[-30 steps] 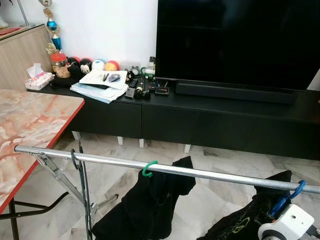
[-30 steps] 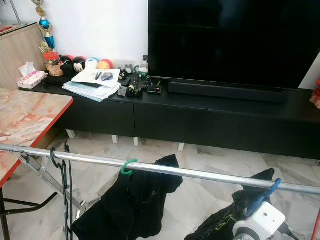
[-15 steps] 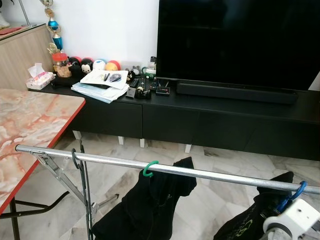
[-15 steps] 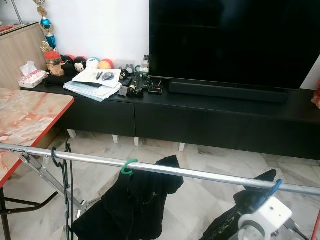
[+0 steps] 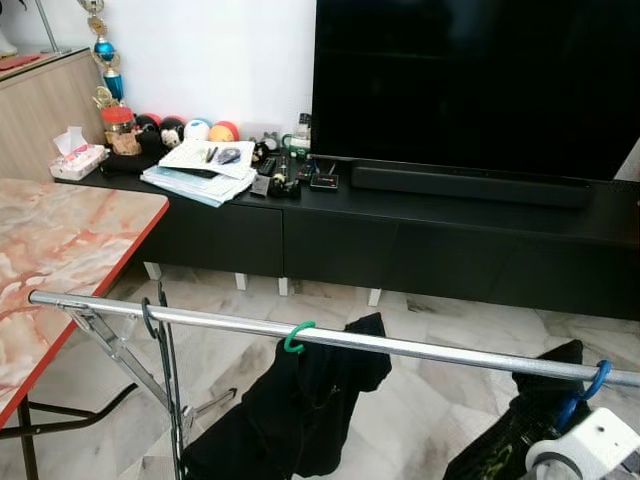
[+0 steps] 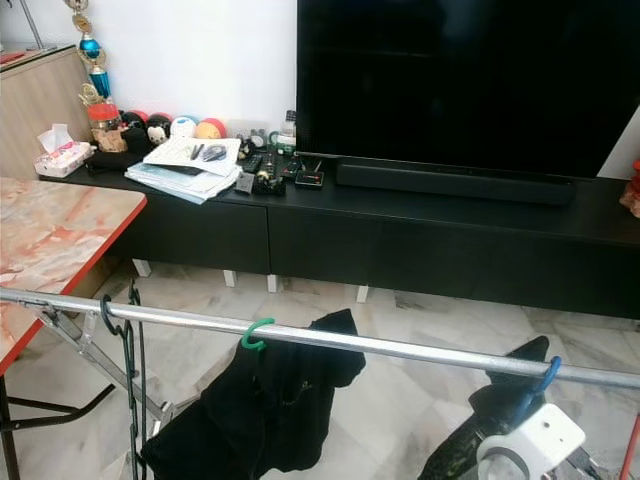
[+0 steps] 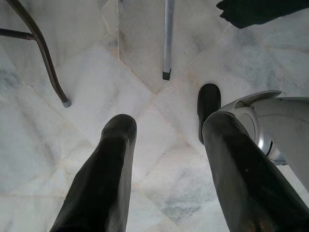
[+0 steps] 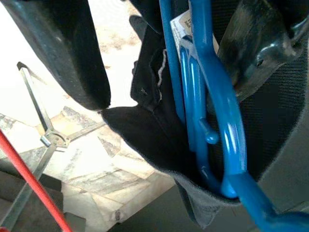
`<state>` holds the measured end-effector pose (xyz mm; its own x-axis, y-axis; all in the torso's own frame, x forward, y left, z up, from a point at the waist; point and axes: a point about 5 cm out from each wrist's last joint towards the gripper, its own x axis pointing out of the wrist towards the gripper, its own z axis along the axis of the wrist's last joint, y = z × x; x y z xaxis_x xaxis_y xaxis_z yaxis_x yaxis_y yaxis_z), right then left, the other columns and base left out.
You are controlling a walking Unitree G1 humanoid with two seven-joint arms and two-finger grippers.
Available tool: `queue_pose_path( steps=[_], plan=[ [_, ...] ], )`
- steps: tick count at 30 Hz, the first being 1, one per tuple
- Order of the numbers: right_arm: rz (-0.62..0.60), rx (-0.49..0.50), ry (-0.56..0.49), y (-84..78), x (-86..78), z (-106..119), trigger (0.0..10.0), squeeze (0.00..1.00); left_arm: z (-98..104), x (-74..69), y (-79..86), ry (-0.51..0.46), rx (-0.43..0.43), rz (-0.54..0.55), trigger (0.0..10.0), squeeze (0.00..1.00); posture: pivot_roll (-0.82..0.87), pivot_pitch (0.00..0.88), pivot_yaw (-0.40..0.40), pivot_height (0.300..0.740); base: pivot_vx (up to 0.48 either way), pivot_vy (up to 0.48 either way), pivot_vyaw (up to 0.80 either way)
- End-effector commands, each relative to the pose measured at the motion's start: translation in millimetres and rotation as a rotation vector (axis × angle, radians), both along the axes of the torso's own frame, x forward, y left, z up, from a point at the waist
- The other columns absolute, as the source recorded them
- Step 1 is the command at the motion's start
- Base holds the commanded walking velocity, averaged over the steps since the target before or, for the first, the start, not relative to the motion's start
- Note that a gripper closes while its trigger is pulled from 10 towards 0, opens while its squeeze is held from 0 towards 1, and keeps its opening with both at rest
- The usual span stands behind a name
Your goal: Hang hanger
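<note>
The black garment's neck point(image 8: 152, 145) hangs wide open around the blue hanger, so the black garment will slip off the hanger when the robot pulls them apart.
A silver rail point(image 5: 400, 347) runs across in front of me. The blue hanger's hook point(image 5: 592, 387) sits over its right end, with a black garment point(image 5: 540, 425) hanging below. My right wrist point(image 5: 590, 452) is just under that hook. In the right wrist view, my right gripper point(image 8: 164, 87) is open; the blue hanger point(image 8: 212, 96) and the black cloth point(image 8: 145, 135) lie between the fingers, close against one of them. A green-hooked hanger point(image 5: 297, 336) carries another black garment point(image 5: 300, 410) mid-rail. My left gripper point(image 7: 166, 125) hangs open over the marble floor.
An empty black hanger point(image 5: 150, 320) hangs near the rail's left end, above the rack's folding leg point(image 5: 120, 355). A marble-topped table with a red edge point(image 5: 60, 250) stands at my left. Beyond the rail are a black console point(image 5: 400, 230) with clutter and a large TV point(image 5: 470, 80).
My right wrist has sunk a little below the rail's right end. The garment under the blue hook now hangs narrower. The blue hook stays on the rail.
</note>
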<state>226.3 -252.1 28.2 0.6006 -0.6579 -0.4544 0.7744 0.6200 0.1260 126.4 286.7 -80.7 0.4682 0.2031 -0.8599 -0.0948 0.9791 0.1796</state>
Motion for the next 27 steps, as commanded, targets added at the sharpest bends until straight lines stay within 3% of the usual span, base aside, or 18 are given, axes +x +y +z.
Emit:
queue_pose_path(
  steps=[1,14,15,16,17,27],
  plan=[
    [-0.006,0.015,0.016,-2.0,2.6,-2,10.0,0.0,0,-1.8,1.8,0.017,0.009,-0.007,10.0,0.0,0.11,0.0,-0.028,0.74,0.0,0.0,0.0],
    [0.056,0.069,0.06,-0.5,15.5,-6,10.0,0.0,-1,-2.4,1.1,0.023,0.007,-0.012,10.0,0.0,0.11,0.0,-0.031,0.74,0.0,0.0,0.0],
    [0.066,0.073,0.056,1.0,16.5,-6,3.3,0.0,-1,-2.4,1.1,0.023,0.007,-0.011,10.0,0.0,0.11,0.0,-0.031,0.74,0.0,0.0,0.0],
    [0.071,0.077,0.053,1.9,17.1,-6,3.3,0.0,-1,-2.4,1.1,0.023,0.007,-0.01,10.0,0.0,0.11,0.0,-0.031,0.74,0.0,0.0,0.0],
    [0.075,0.079,0.048,2.6,17.6,-5,0.0,0.0,-1,-2.5,1.1,0.023,0.008,-0.01,10.0,0.0,0.11,0.0,-0.032,0.74,0.0,0.0,0.0],
    [0.092,0.062,0.026,3.5,23.1,-1,0.0,0.0,-1,-3.0,1.7,0.023,0.015,-0.011,10.0,0.0,0.12,0.0,-0.032,0.74,0.0,0.0,0.0]
  ],
)
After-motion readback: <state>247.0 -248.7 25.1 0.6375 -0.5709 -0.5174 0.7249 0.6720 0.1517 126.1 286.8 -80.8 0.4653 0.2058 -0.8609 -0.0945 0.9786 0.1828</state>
